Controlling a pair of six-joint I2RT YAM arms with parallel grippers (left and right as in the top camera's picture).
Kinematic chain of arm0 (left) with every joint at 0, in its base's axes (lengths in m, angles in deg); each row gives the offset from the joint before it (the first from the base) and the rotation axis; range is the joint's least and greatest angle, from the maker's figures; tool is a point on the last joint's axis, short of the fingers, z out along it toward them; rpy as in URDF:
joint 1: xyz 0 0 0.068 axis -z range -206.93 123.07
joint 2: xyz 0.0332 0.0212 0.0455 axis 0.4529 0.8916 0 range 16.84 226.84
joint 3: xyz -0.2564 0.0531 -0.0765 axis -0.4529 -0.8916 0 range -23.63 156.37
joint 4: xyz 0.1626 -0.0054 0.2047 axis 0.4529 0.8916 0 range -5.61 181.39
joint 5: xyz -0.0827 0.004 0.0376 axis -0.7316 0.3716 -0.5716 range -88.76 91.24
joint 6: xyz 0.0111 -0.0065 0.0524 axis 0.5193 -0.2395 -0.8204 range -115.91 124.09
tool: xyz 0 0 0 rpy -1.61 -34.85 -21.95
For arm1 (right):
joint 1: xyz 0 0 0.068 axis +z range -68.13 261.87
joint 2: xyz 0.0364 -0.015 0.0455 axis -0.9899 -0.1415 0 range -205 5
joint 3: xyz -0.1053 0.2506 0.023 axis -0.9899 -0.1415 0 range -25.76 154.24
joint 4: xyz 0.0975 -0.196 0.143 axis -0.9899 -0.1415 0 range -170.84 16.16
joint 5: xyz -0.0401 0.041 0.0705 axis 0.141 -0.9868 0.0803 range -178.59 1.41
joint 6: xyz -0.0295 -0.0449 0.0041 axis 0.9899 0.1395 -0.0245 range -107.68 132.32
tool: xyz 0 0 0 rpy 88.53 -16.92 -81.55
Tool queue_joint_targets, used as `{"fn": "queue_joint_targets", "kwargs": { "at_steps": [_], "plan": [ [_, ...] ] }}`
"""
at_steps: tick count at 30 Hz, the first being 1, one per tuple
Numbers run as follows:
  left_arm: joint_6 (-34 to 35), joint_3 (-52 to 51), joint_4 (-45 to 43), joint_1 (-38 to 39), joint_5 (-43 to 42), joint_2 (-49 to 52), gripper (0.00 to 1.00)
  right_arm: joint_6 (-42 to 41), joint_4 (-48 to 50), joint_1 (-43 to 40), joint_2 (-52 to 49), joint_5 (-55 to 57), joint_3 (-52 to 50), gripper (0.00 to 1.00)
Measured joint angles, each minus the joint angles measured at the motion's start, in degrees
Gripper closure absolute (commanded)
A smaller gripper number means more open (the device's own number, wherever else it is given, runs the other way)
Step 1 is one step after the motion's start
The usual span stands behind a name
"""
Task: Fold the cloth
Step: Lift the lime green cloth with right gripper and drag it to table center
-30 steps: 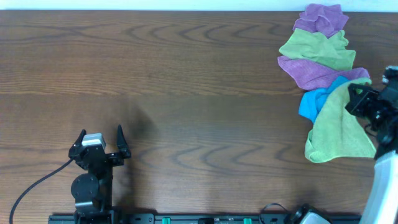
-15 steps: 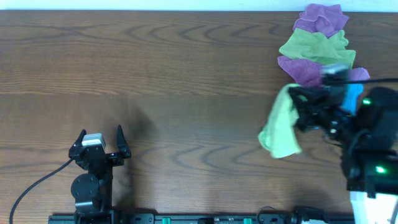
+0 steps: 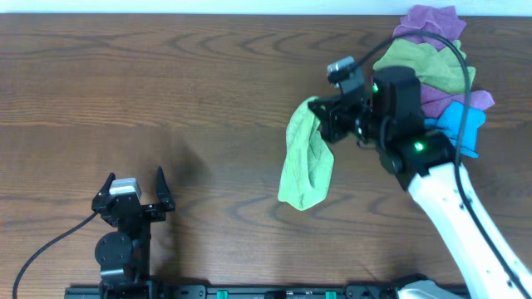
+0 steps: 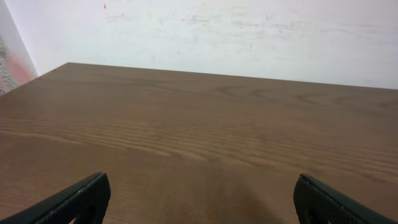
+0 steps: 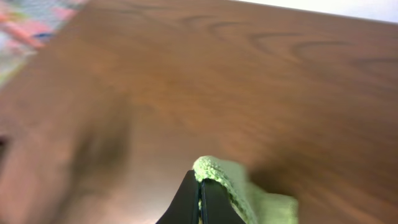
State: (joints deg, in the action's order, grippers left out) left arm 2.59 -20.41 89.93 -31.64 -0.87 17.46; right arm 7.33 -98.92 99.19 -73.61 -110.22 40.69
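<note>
The light green cloth hangs bunched (image 3: 306, 164) from one corner. Next, my right gripper puts it down spread out over the middle of the table (image 3: 259, 139) before my left gripper comes in.
My right gripper (image 3: 324, 116) is shut on a corner of a light green cloth (image 3: 305, 162) and holds it in the air over the middle right of the table; the cloth hangs down from the jaws, bunched. In the right wrist view the shut fingers (image 5: 200, 190) pinch the green cloth's edge (image 5: 233, 186) above the blurred wood. My left gripper (image 3: 135, 189) is open and empty near the front left edge; its two fingertips frame bare table (image 4: 199, 137) in the left wrist view.
A pile of cloths lies at the back right corner: purple (image 3: 430, 23), green (image 3: 424, 62) and a blue one (image 3: 459, 126) partly under my right arm. A black cable runs from the left gripper to the front left.
My right gripper has carried the green cloth from the pile at the right edge leftward and farther back, toward the table's middle. The left arm has not moved.
</note>
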Motion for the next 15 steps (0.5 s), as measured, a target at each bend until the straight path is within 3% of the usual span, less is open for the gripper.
{"fn": "queue_joint_targets", "kwargs": {
  "at_steps": [9,15],
  "plan": [
    [0.0,0.0,0.0,0.0,0.0,0.0,0.05,2.25,-3.8,-0.52,-8.68,20.68,14.27,0.99],
    [0.0,0.0,0.0,0.0,0.0,0.0,0.05,2.56,-3.39,-0.48,-13.22,22.58,18.36,0.99]
  ]
}}
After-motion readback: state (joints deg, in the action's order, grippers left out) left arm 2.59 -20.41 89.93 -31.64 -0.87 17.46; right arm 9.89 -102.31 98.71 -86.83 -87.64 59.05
